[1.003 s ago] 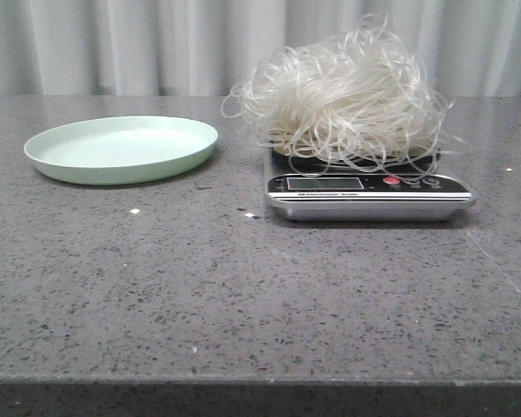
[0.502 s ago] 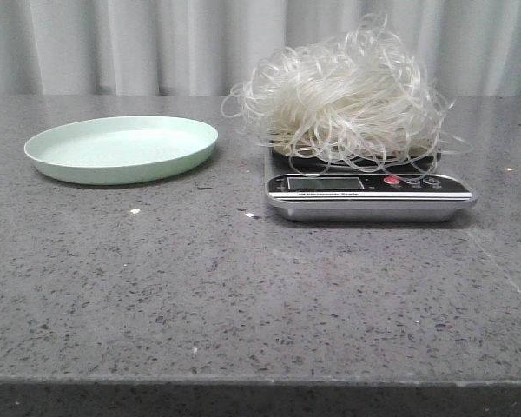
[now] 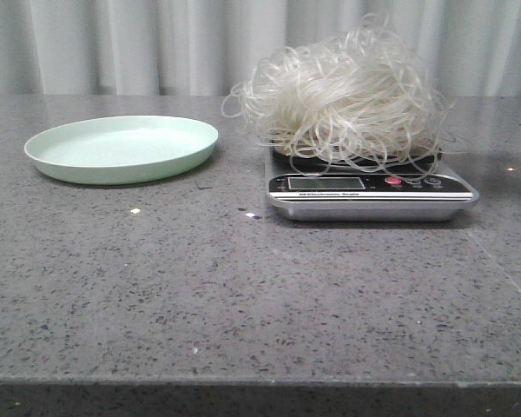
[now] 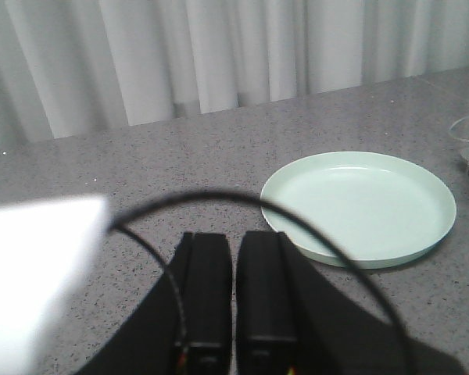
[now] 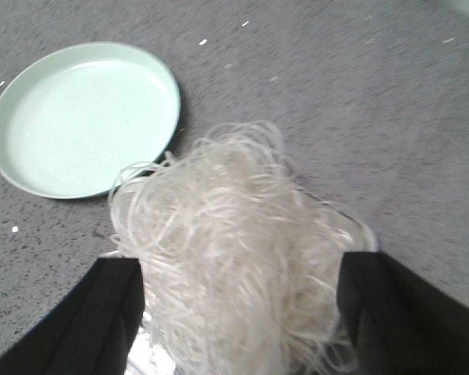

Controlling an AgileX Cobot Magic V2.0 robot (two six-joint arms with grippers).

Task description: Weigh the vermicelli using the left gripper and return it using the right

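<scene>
The vermicelli's looping pieces (image 3: pixel 358 148) are tangled together, so I expect the vermicelli to come off the scale in one whole clump when I lift it.
The vermicelli (image 3: pixel 343 95), a fluffy nest of pale translucent strands, is heaped on a small digital scale (image 3: pixel 369 196) at the table's right. Neither gripper shows in the front view. In the right wrist view my right gripper (image 5: pixel 242 266) is open wide, one black finger (image 5: pixel 113 305) on each side of the vermicelli (image 5: pixel 234 211); whether the fingers touch the strands is not clear. My left gripper (image 4: pixel 234 236) is shut with nothing in it, over bare table just short of the pale green plate (image 4: pixel 359 207).
The pale green plate (image 3: pixel 122 148) sits bare at the table's left, also in the right wrist view as the plate (image 5: pixel 82 117) beyond the vermicelli. A grey curtain (image 3: pixel 156 43) closes the back. A blurred white shape (image 4: pixel 31 273) and a black cable (image 4: pixel 320 226) cross the left wrist view.
</scene>
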